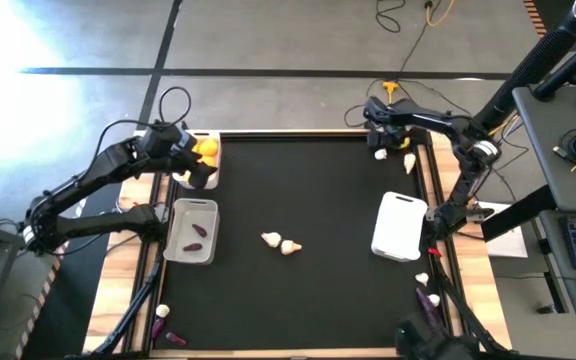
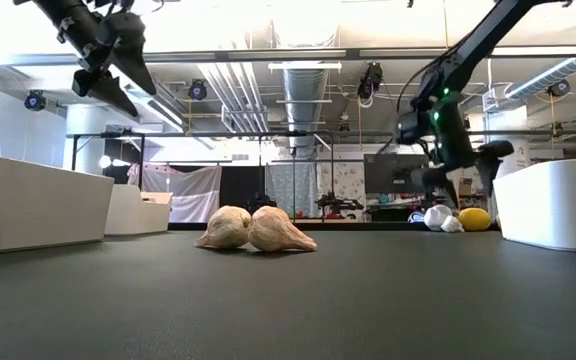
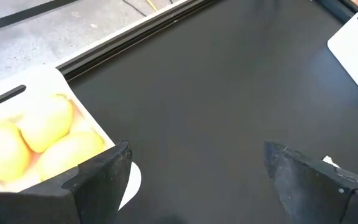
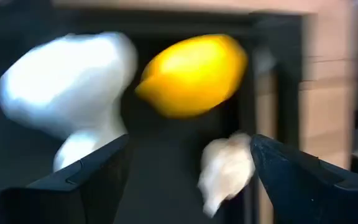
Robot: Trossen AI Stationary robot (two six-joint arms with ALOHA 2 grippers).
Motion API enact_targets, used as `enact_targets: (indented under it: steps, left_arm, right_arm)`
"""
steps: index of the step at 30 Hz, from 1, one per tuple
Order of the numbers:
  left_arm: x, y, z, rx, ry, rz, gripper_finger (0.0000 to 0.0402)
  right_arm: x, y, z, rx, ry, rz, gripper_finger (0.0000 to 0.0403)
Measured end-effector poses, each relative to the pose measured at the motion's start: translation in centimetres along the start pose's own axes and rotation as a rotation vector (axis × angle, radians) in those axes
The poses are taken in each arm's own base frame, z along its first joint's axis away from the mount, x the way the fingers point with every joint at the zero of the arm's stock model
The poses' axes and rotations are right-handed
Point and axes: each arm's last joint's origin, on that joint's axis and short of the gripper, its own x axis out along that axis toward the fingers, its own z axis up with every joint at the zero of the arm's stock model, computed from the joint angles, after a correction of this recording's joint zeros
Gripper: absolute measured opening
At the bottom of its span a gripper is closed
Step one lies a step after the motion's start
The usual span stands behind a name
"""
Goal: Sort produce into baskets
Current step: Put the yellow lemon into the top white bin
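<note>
I see the citrus (image 1: 404, 143) lying across the mat from its basket, so my right gripper should put it down by the mid-table garlic for my left gripper to take.
My left gripper (image 1: 196, 176) (image 3: 194, 180) hangs open over the near corner of the far-left basket (image 1: 214, 160), which holds yellow citrus fruits (image 3: 45, 121). A second basket (image 1: 192, 231) nearer on the left holds purple eggplants (image 1: 199, 230). A third white basket (image 1: 400, 226) stands at the right. Two garlic bulbs (image 1: 280, 243) (image 2: 253, 229) lie mid-table. My right gripper (image 1: 377, 128) (image 4: 188, 180) is open above the far right corner, over a citrus (image 4: 191, 74) (image 2: 474, 218) and garlic bulbs (image 4: 67, 84) (image 1: 380, 154) lying on the mat. Nothing is between its fingers.
More garlic (image 1: 163, 311) and eggplants (image 1: 166, 333) lie on the mat's near left corner, and garlic (image 1: 422, 278) with an eggplant (image 1: 427, 300) at the near right. A wooden frame (image 1: 308, 133) borders the black mat. The mat between the mid-table garlic and the far edge is bare.
</note>
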Motion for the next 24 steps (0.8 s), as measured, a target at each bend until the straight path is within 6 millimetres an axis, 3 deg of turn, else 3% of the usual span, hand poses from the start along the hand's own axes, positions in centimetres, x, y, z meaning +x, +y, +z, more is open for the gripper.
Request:
enact_targets:
  steps: [5,8,16,20,24]
  left_arm:
    - [0.5,0.0,0.2,0.030,0.015,0.002,0.0343]
    - [0.8,-0.1,0.3,0.035,0.023,0.002,0.0343]
    - [1.3,-0.2,0.4,0.002,0.048,-0.020,0.0343]
    - [1.4,-0.2,0.4,-0.029,0.051,-0.019,0.0343]
    - [1.4,-0.2,0.4,-0.036,0.052,-0.022,0.0343]
  right_arm:
    - [-1.1,-0.6,0.1,-0.272,0.041,0.102,0.0318]
    - [-1.2,0.3,0.4,-0.521,0.034,0.104,0.0318]
    - [0.4,2.0,3.4,-1.111,0.071,-0.102,0.0318]
    - [2.2,2.1,4.6,-1.108,0.171,-0.128,0.0318]
    - [3.8,2.9,4.4,-1.153,0.275,-0.116,0.0317]
